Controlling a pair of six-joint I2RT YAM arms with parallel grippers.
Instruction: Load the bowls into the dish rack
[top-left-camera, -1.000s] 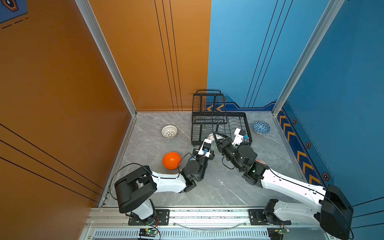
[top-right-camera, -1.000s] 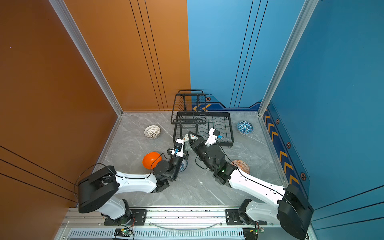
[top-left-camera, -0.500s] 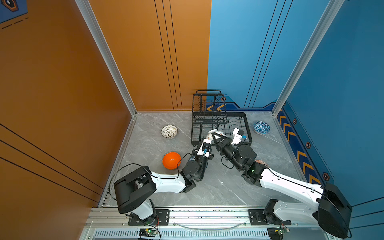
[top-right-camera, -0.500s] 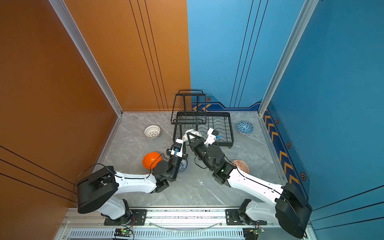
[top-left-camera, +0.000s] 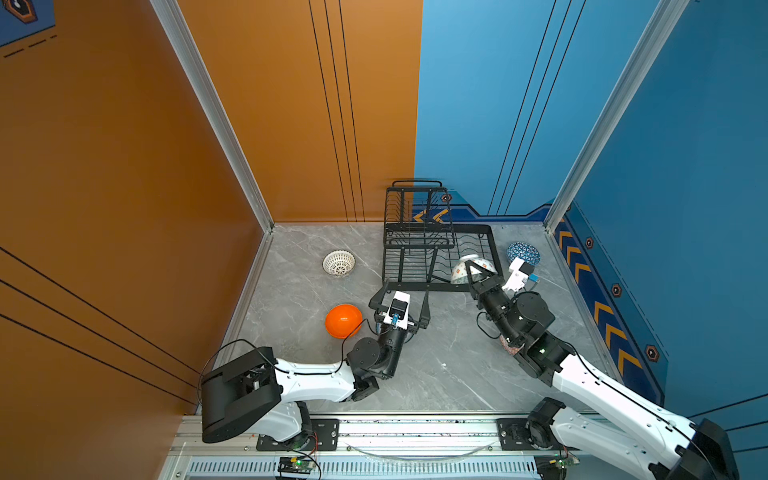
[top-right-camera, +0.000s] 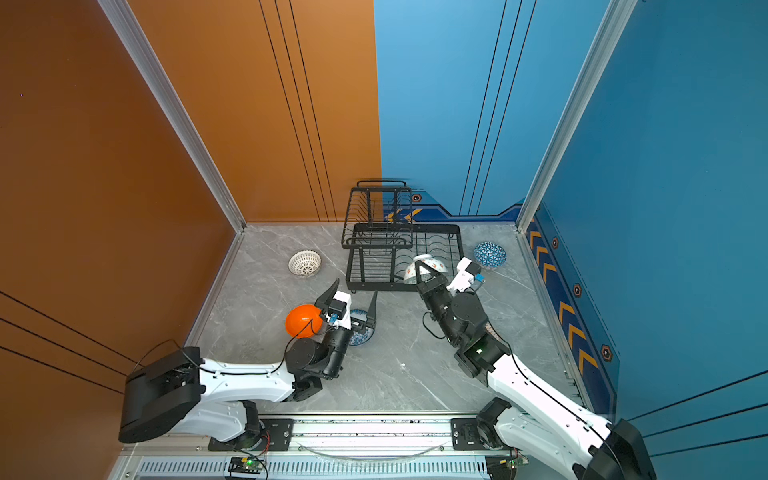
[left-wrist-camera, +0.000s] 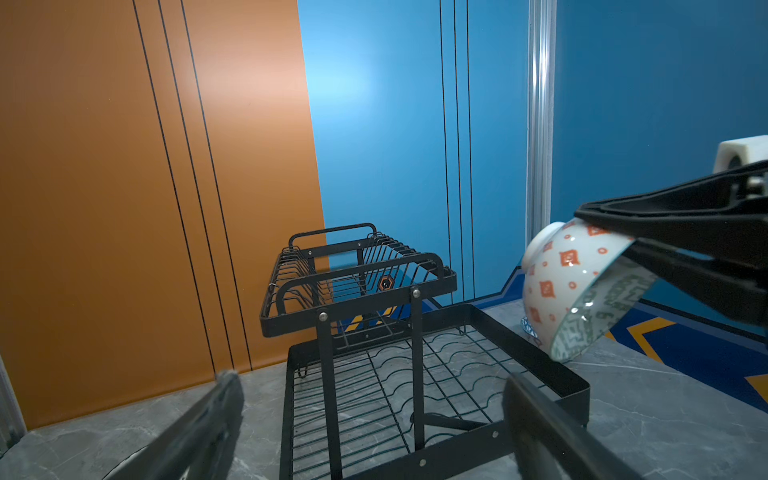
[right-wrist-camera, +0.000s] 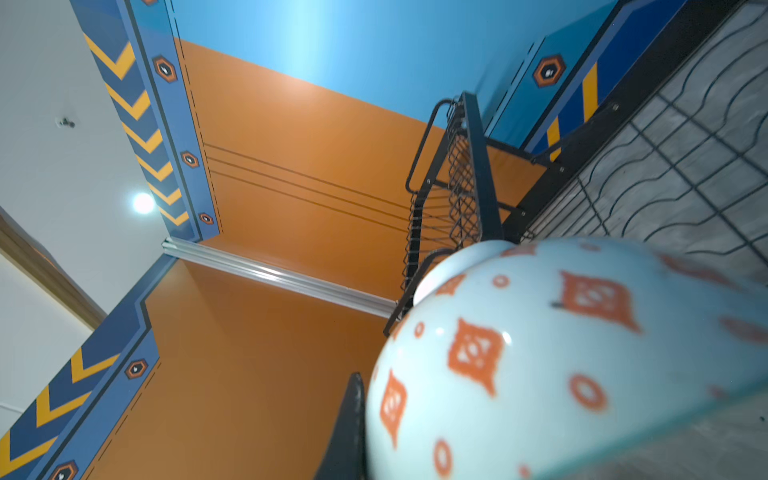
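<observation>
The upper shelf (top-left-camera: 418, 230) is over the back slots of the lower tray. My right gripper should swing the white bowl to the tray's back (top-left-camera: 470, 233) and slide it in under the shelf.
The black wire dish rack (top-left-camera: 419, 232) (top-right-camera: 376, 237) stands at the back, its lower tray reaching right. My right gripper (top-left-camera: 478, 269) (top-right-camera: 430, 268) is shut on the rim of a white bowl (top-left-camera: 459, 272) (left-wrist-camera: 569, 282) (right-wrist-camera: 561, 353) with orange-red diamonds and a green-patterned inside. It holds the bowl tilted over the tray's front right corner. One finger (right-wrist-camera: 351, 424) lies against the bowl's outer wall. My left gripper (top-left-camera: 406, 291) (top-right-camera: 355, 289) (left-wrist-camera: 374, 390) is wide open and empty in front of the rack. A blue-floral bowl (top-right-camera: 360, 334) sits on the floor under it.
On the grey floor are a plain orange bowl (top-left-camera: 343, 321) left of my left gripper, a lattice-patterned white bowl (top-left-camera: 339, 263) further back, and a blue triangle-patterned bowl (top-left-camera: 523, 252) right of the rack. A reddish patterned bowl (top-right-camera: 490, 332) peeks from under my right arm. Walls close in on three sides.
My left gripper has opened wide and let go of the diamond-patterned bowl. My right gripper has shut on it and carried it to the right over the rack's tray.
</observation>
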